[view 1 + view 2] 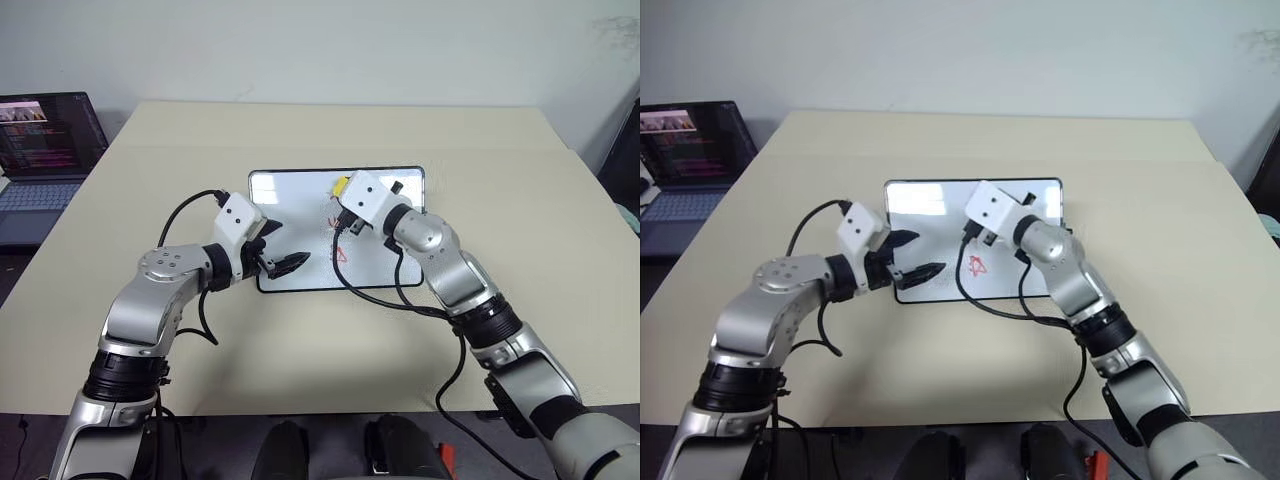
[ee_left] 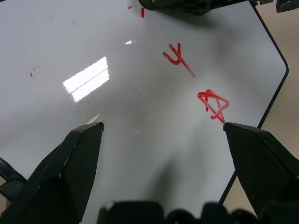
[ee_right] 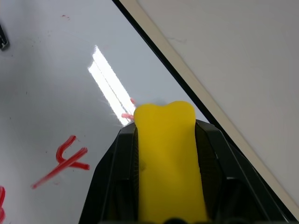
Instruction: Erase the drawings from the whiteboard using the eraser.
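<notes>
My right gripper should wipe the eraser back over the dashes toward my left gripper, because short red dashes are still there beside the eraser's tip.
The whiteboard lies flat at the middle of the beige table. The red drawings on it are a cross-like sign, a small triangle and short dashes. My right gripper is shut on the yellow eraser, which it holds over the board's far part, with the tip by the dashes. Whether the eraser touches the board I cannot tell. My left gripper hovers open over the board's near left part, with nothing between its fingers.
An open laptop stands off the table's far left corner. Black cables hang from both wrists, and the right one loops over the board's near edge. Bare tabletop surrounds the board.
</notes>
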Tool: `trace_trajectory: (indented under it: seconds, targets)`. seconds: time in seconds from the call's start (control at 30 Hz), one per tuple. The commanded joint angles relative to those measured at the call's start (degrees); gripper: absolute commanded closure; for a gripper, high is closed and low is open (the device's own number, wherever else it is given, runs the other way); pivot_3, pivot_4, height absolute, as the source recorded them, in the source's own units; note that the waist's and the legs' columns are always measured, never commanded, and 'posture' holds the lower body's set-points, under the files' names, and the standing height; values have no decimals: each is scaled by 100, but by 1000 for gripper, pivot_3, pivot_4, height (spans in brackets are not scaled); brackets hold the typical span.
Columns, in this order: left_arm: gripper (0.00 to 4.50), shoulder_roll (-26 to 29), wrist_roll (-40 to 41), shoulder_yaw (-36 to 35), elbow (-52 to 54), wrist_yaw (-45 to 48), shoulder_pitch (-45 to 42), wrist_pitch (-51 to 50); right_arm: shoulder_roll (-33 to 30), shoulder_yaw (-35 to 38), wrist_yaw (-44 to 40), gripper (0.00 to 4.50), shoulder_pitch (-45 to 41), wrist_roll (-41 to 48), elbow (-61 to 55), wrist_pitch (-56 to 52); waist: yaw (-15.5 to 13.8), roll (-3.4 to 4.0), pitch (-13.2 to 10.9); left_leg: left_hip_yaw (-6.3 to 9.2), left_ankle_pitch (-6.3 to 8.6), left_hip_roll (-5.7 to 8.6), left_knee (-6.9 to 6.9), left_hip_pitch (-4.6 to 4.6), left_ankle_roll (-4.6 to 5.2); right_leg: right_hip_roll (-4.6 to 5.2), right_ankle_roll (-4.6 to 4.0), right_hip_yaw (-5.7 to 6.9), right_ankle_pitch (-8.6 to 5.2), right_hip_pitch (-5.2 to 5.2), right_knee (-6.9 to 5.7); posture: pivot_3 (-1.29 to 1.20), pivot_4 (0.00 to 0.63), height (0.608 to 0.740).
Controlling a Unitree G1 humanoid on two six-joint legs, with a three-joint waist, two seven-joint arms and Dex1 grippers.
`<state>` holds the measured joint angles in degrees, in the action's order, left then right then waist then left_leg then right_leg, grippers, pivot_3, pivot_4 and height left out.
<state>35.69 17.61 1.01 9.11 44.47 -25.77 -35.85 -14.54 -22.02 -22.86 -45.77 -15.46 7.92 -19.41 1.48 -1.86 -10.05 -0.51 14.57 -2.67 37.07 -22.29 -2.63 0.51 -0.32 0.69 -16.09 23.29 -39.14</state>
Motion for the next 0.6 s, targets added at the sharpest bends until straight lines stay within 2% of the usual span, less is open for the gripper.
trace_trajectory:
  seconds: [0.03, 0.4, 0.6]
  targets:
    - [0, -24, 13, 11, 87, 22, -145, 115, 9, 60, -102, 3194, 92, -45, 82, -208, 1, 0, 0, 0, 0, 0, 0, 2, 0, 0, 0, 0, 0, -1, -1, 0, 150, 740]
    - [0, -99, 27, 68, 142, 10, -111, 122, 523, -136, -237, 3195, -235, -114, 429, -76, 42, -1, 1, -9, 0, -1, -3, 20, 0, -12, -2, -7, 1, -2, -8, 0, 150, 740]
    - [0, -107, 32, 69, 179, 1, -84, 110, 472, -12, -214, 3195, -335, -123, 662, 32, 40, -1, 1, -10, 0, -1, -2, 24, 0, -12, -2, -10, 1, -2, -18, 0, 150, 740]
